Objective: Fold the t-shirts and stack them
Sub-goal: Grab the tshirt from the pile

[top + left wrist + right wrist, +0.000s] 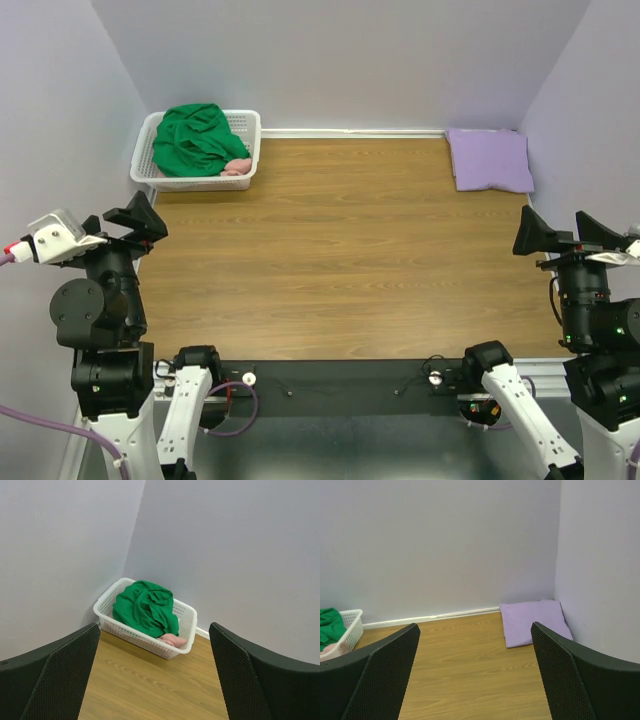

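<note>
The green t-shirt is lying above the salmon pink one [238, 167]. My left gripper should keep going toward the basket until the fingers pinch a green fold [190, 148].
A crumpled bright green t-shirt [195, 140] fills the white lattice basket [246, 130] at the far left corner; it also shows in the left wrist view [145, 607]. A bit of salmon pink t-shirt [238, 167] pokes out under it at the basket's near right [174, 640]. A folded lavender t-shirt [489, 159] lies flat at the far right corner [534, 622]. My left gripper [137, 226] is open and empty at the near left. My right gripper [560, 236] is open and empty at the near right.
The wooden tabletop [340, 250] is closed in by lavender walls at the back and both sides. A black rail with cables [340, 380] runs along the near edge between the arm bases.
</note>
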